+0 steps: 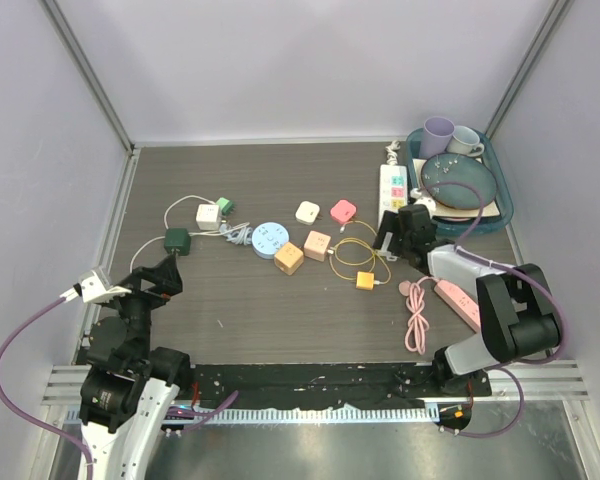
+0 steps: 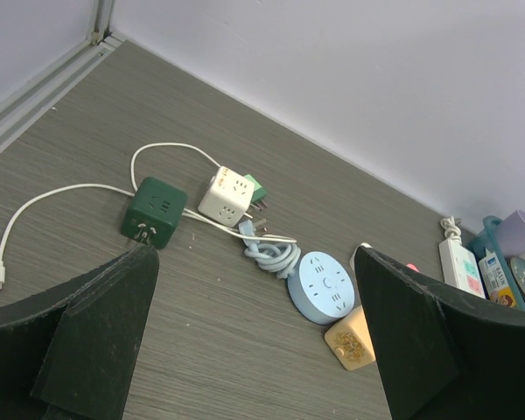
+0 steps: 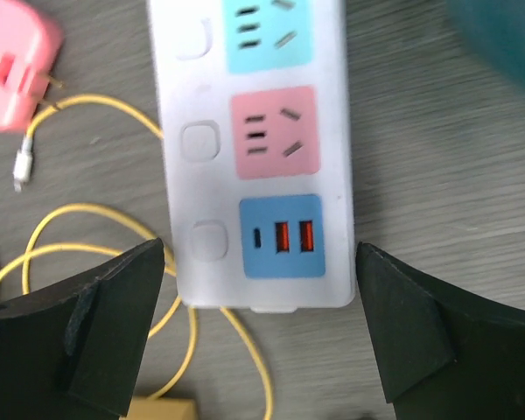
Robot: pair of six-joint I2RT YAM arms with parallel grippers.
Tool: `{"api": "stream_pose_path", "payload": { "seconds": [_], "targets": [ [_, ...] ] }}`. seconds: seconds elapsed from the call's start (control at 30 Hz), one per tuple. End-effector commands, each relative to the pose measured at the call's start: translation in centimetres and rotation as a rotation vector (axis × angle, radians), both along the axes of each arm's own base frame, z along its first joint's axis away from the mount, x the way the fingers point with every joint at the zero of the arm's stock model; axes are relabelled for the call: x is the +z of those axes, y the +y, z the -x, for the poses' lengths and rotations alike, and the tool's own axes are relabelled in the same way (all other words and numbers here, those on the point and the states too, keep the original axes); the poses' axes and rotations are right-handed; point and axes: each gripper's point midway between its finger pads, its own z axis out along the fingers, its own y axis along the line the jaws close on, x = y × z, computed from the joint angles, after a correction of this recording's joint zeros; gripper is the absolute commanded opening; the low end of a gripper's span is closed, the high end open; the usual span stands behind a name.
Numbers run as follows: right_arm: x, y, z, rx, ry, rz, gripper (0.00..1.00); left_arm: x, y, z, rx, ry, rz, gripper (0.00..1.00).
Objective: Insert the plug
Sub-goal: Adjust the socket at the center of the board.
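Note:
The power strip (image 1: 392,190) is next to the teal tray, far from the robot's left gripper, so the robot's right gripper should move the power strip to the middle (image 1: 338,245) before it inserts the plug.
A white power strip (image 1: 393,188) with coloured socket panels lies at the back right; in the right wrist view (image 3: 254,149) its near end shows a blue USB panel. My right gripper (image 1: 404,236) holds the strip by that near end, between its fingers (image 3: 258,328). A yellow cable (image 3: 96,219) with a yellow plug block (image 1: 366,281) lies left of the strip, and a pink adapter (image 1: 343,211) sits beyond it. My left gripper (image 1: 156,278) is open and empty at the near left, off the table surface (image 2: 254,350).
A teal tray (image 1: 503,195) with a plate and cups stands at the back right. A pink strip (image 1: 458,302) and pink cable (image 1: 417,318) lie near the right arm. A blue round socket (image 1: 270,240), orange cubes (image 1: 289,258), a green cube (image 1: 176,240) and a white cube (image 1: 209,215) lie mid-table.

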Motion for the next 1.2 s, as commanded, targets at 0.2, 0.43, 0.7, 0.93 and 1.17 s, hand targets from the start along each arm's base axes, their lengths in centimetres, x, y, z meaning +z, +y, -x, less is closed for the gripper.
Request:
{"api": "stream_pose_path", "payload": {
  "seconds": [0.2, 0.43, 0.7, 0.93, 1.17],
  "targets": [
    [4.1, 0.2, -1.0, -0.039, -0.062, 0.154, 0.95, 2.1, 0.2, 1.1, -0.004, -0.093, 0.027, 1.0],
    [3.5, 1.6, -4.7, -0.034, -0.026, 0.128, 0.96, 2.1, 0.2, 1.1, -0.003, -0.093, 0.027, 1.0],
    [1.8, 2.3, -7.1, -0.034, 0.023, 0.127, 0.97, 2.1, 0.2, 1.1, -0.004, -0.093, 0.027, 1.0],
    [-0.2, 2.9, -6.0, -0.004, 0.092, 0.119, 0.83, 2.1, 0.2, 1.0, -0.006, -0.094, 0.028, 1.0],
    [-0.1, 4.9, -2.8, 0.019, 0.118, 0.1, 0.58, 2.1, 0.1, 1.0, -0.008, -0.096, 0.03, 1.0]
  ]
}}
